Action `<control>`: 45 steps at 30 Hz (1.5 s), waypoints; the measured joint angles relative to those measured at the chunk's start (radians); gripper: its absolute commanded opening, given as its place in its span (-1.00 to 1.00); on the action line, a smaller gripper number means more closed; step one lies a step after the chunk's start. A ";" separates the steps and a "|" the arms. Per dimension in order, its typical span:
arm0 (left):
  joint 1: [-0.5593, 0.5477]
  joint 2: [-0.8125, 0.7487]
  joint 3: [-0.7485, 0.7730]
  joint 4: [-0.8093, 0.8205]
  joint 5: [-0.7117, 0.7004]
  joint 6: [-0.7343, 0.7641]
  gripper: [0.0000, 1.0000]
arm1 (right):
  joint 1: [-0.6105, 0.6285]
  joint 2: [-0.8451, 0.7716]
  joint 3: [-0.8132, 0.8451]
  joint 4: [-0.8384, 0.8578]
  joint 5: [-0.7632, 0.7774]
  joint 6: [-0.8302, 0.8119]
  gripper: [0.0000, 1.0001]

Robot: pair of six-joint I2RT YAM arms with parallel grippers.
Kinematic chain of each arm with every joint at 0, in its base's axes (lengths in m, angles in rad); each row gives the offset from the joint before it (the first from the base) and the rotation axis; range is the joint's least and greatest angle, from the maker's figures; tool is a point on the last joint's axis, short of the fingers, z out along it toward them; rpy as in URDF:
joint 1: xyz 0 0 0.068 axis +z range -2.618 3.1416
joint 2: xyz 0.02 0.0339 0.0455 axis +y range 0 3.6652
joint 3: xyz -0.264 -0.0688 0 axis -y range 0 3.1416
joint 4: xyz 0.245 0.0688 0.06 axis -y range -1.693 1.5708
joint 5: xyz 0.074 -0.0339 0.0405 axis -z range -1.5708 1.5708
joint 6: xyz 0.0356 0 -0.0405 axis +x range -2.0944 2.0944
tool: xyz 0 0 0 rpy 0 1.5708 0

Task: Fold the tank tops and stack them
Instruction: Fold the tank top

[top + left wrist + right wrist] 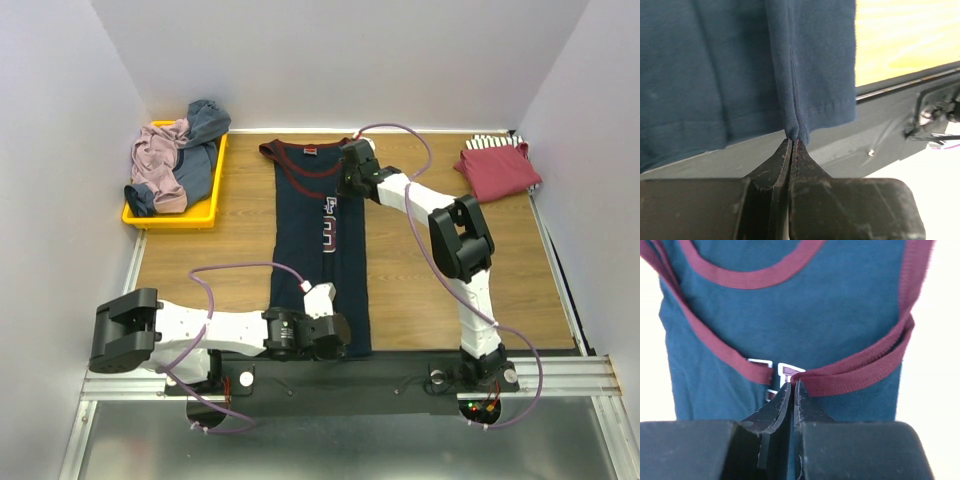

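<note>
The white number [330, 232] is still visible between the two straight flaps, so the robot's left hand should go on pulling the hem corner inward until it reaches the opposite flap [715, 127].
The navy jersey [325, 240] with maroon trim and a white number lies lengthwise down the middle of the table, both its sides folded in toward the number. My left gripper [338, 332] is shut on the hem's bottom right corner, and the cloth [715, 75] bunches at its tips [792, 141]. Up at the armhole my right gripper [350, 178] is shut on the doubled maroon trim [855, 372], pinched at the tips [794, 384]. A dark red tank top [497, 170] lies folded at the back right on a striped one [490, 143]. Mauve [158, 160] and grey-blue [205, 125] tops lie heaped at the back left.
The yellow tray [175, 218] at the back left holds the heaped tops. White walls close the table in on three sides. A black rail [400, 365] runs along the near edge, under the jersey's hem. Bare wood [230, 240] lies between the tray and the jersey.
</note>
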 measured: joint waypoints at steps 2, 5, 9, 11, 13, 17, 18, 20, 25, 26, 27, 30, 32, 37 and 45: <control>0.000 -0.007 -0.008 -0.016 0.000 -0.016 -1.00 | 0.009 0.012 0.018 -0.003 0.003 0.003 -0.97; 0.000 -0.026 -0.021 -0.039 0.000 -0.038 -1.00 | 0.021 0.029 0.035 -0.004 0.007 0.007 -0.97; 0.000 -0.053 -0.031 -0.074 0.000 -0.069 -1.00 | 0.033 0.050 0.043 -0.005 0.012 0.013 -0.97; 0.000 -0.058 -0.034 -0.084 0.000 -0.080 -1.00 | 0.035 0.059 0.050 -0.005 0.014 0.016 -0.97; 0.000 -0.060 -0.039 -0.094 0.000 -0.089 -1.00 | 0.037 0.064 0.053 -0.005 0.016 0.020 -0.97; 0.000 -0.060 -0.040 -0.110 0.000 -0.103 -1.00 | 0.042 0.070 0.065 -0.009 0.021 0.023 -0.97; 0.000 -0.060 -0.041 -0.112 0.000 -0.106 -1.00 | 0.043 0.071 0.066 -0.008 0.021 0.023 -0.97; 0.000 -0.063 -0.042 -0.119 0.000 -0.110 -1.00 | 0.047 0.073 0.068 -0.010 0.023 0.023 -0.97; 0.000 -0.072 -0.047 -0.129 0.001 -0.119 -1.00 | 0.053 0.074 0.069 -0.012 0.031 0.023 -0.97; 0.000 -0.074 -0.048 -0.129 0.001 -0.121 -1.00 | 0.055 0.074 0.070 -0.012 0.031 0.023 -0.97; 0.000 -0.078 -0.052 -0.129 0.001 -0.123 -1.00 | 0.057 0.074 0.071 -0.012 0.034 0.023 -0.97; 0.000 -0.089 -0.062 -0.136 0.001 -0.127 -1.00 | 0.060 0.074 0.072 -0.012 0.038 0.023 -0.97; 0.000 -0.101 -0.064 -0.145 0.001 -0.130 -1.00 | 0.063 0.074 0.073 -0.012 0.041 0.023 -0.97; 0.000 -0.114 -0.064 -0.151 0.001 -0.132 -1.00 | 0.073 0.076 0.095 -0.020 0.047 0.025 -0.97; 0.000 -0.137 -0.074 -0.163 0.000 -0.141 -1.00 | 0.092 0.094 0.151 -0.027 0.048 0.026 -0.97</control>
